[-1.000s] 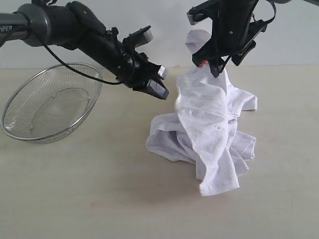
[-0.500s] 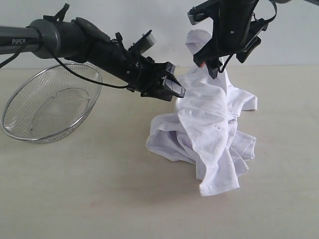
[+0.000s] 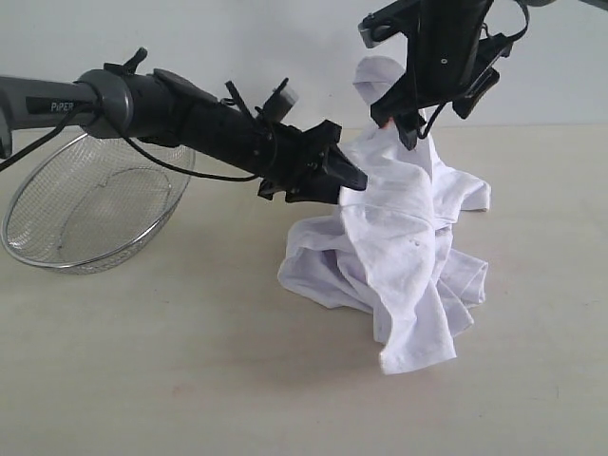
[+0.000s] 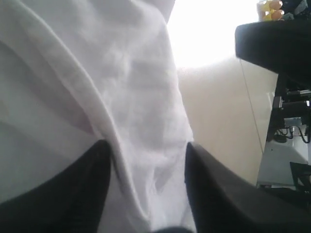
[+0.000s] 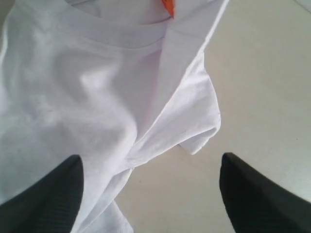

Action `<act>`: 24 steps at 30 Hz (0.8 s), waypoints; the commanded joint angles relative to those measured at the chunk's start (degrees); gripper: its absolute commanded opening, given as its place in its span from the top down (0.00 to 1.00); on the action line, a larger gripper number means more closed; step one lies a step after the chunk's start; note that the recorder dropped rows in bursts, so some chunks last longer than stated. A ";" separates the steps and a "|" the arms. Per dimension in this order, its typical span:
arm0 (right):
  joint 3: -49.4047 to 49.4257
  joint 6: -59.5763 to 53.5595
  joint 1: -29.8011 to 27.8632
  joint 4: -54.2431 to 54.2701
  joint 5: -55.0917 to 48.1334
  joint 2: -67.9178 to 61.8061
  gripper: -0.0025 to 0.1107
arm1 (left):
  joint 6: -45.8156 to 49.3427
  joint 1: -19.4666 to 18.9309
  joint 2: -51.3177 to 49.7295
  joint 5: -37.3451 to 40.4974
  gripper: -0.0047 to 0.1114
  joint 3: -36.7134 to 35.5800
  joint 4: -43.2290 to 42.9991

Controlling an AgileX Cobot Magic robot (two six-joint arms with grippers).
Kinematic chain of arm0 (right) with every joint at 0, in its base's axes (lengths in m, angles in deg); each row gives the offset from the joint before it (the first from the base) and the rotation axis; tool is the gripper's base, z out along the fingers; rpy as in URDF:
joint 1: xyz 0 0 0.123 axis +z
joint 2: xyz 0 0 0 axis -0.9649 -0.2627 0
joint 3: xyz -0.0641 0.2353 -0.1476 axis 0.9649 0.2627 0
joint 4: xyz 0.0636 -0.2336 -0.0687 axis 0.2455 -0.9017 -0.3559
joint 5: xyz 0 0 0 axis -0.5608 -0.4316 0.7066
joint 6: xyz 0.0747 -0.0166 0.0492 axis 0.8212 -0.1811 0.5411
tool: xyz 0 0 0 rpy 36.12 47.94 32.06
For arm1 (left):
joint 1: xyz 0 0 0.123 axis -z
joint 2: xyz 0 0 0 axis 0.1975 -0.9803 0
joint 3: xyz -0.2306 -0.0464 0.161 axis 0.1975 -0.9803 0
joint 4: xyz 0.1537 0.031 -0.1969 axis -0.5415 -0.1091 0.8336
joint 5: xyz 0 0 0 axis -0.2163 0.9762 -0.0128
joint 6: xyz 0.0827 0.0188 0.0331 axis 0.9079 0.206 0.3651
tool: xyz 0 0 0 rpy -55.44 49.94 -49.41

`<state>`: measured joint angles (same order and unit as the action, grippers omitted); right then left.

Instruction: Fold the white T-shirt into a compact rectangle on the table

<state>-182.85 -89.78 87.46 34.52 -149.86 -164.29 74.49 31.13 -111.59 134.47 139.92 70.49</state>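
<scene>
The white T-shirt (image 3: pixel 391 204) will open out into a much wider sheet when I pull its sides apart, because loose layered edges (image 3: pixel 462 287) show beneath the heap.
The white T-shirt (image 3: pixel 399 247) sits in a crumpled heap on the table (image 3: pixel 180 370), and its top rises to a peak under my right gripper (image 3: pixel 408 128). A red neck tag (image 5: pixel 167 7) shows by the collar. In the right wrist view the right gripper (image 5: pixel 151 156) is open wide, with cloth under one finger and bare table between the tips. My left gripper (image 3: pixel 355 179) reaches into the shirt's left edge. In the left wrist view the left gripper (image 4: pixel 146 144) is open, its fingers standing on either side of a fold of white cloth.
A silver wire-mesh basket (image 3: pixel 57 255) sits tilted at the left of the table, under the left arm. Bare tabletop lies in front of the shirt and to its right. A pale wall runs behind the table.
The left arm has moved a little right to the shirt's left edge, and its jaws have stayed open. The right gripper has stayed put.
</scene>
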 commanded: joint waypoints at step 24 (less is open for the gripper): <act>-0.25 -0.28 -0.11 -3.07 -0.18 0.90 0.71 | 9.15 -14.41 4.56 -13.60 0.92 0.39 8.44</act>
<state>-182.85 -90.03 87.46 31.64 -149.99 -164.16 82.24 18.78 -107.81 121.78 140.02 78.76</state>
